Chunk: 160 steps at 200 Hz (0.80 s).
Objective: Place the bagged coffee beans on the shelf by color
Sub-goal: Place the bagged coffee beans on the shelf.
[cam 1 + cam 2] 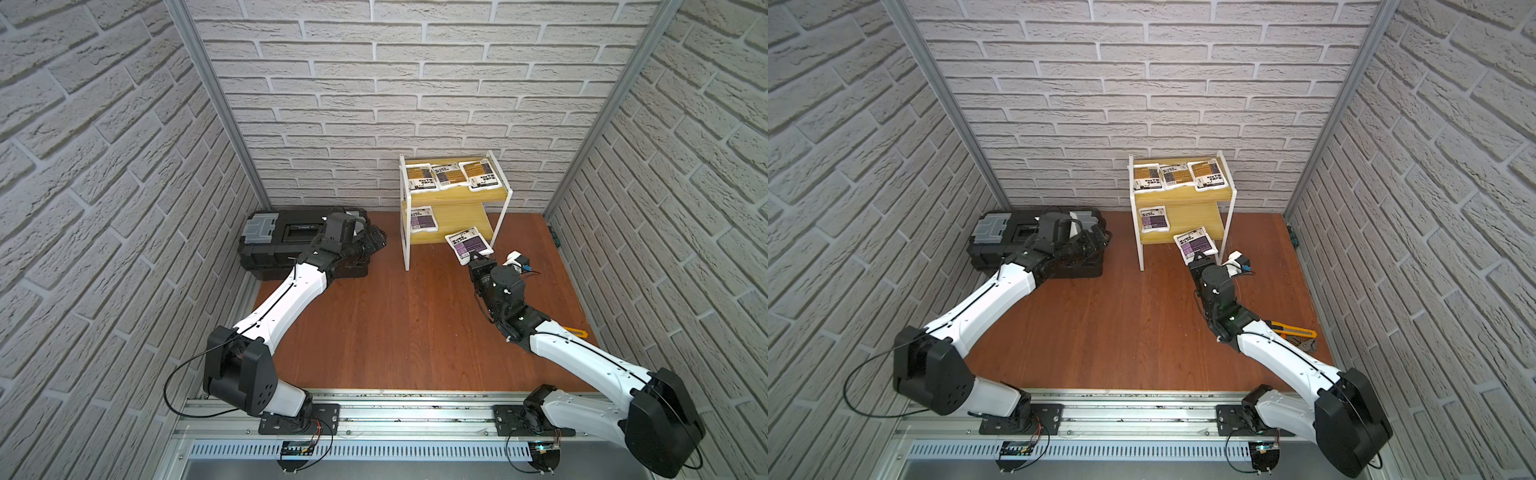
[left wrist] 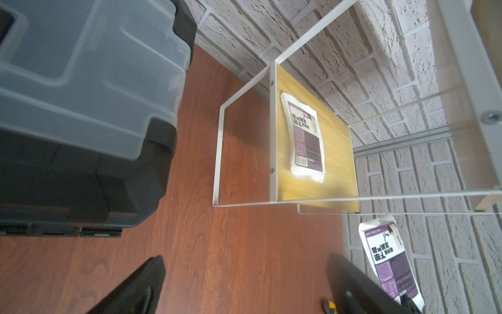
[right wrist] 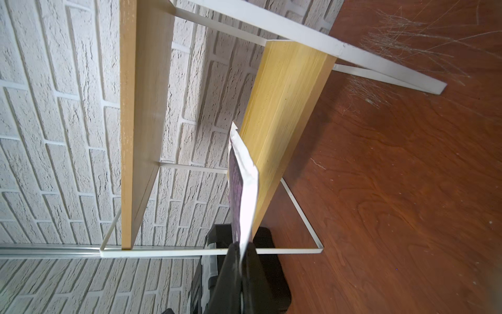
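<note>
The held purple bag (image 1: 467, 242) is level in front of the lower board's free space (image 1: 456, 216), so my right gripper should keep moving inward and let it go beside the other purple bag.
The shelf (image 1: 406, 232) stands at the back wall. Three orange-labelled bagged coffee beans (image 1: 448, 174) lie side by side on its top board. One purple-labelled bag (image 1: 422, 219) lies on the lower board, also in the left wrist view (image 2: 305, 138). My right gripper (image 1: 476, 259) is shut on the near edge of a second purple bag (image 1: 467, 244), held at the lower board's front right corner. In the right wrist view this bag (image 3: 244, 190) hangs edge-on against the lower board (image 3: 285, 122). My left gripper (image 2: 245, 261) is open and empty, hovering beside the toolbox.
A black toolbox (image 1: 291, 241) with a grey lid sits left of the shelf, under my left wrist. A yellow utility knife (image 1: 1293, 330) and pliers (image 1: 1308, 345) lie on the wooden floor by my right arm. Brick walls enclose three sides.
</note>
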Motion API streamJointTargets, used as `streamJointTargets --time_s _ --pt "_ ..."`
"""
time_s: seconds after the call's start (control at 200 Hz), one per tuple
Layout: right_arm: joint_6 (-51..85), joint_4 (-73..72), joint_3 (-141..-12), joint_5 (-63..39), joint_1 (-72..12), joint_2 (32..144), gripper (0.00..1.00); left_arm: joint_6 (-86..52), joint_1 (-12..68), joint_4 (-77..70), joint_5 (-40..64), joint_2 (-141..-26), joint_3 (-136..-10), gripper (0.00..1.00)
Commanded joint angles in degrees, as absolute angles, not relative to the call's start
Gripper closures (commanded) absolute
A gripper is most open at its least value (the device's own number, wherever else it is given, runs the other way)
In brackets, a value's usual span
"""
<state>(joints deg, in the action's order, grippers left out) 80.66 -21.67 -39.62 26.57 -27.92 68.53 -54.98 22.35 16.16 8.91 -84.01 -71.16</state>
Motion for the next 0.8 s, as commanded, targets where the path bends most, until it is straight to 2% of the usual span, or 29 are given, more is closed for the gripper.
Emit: streamJointTargets --time_s 0.0,0.39,0.795 --pt "82.4 -28.3 -42.9 28.1 -26.8 72.4 0.98 -53.3 21.7 14.0 10.6 -85.3 -72.6 0.02" --pt "86.7 -33.5 -52.6 27.9 -23.4 87.3 0.98 -50.5 20.9 15.5 11.2 -86.1 -73.7 0.02" --pt "88.9 -35.0 -60.1 27.9 -22.2 97.0 0.97 -49.7 20.4 16.6 11.7 -86.3 -74.4 0.02"
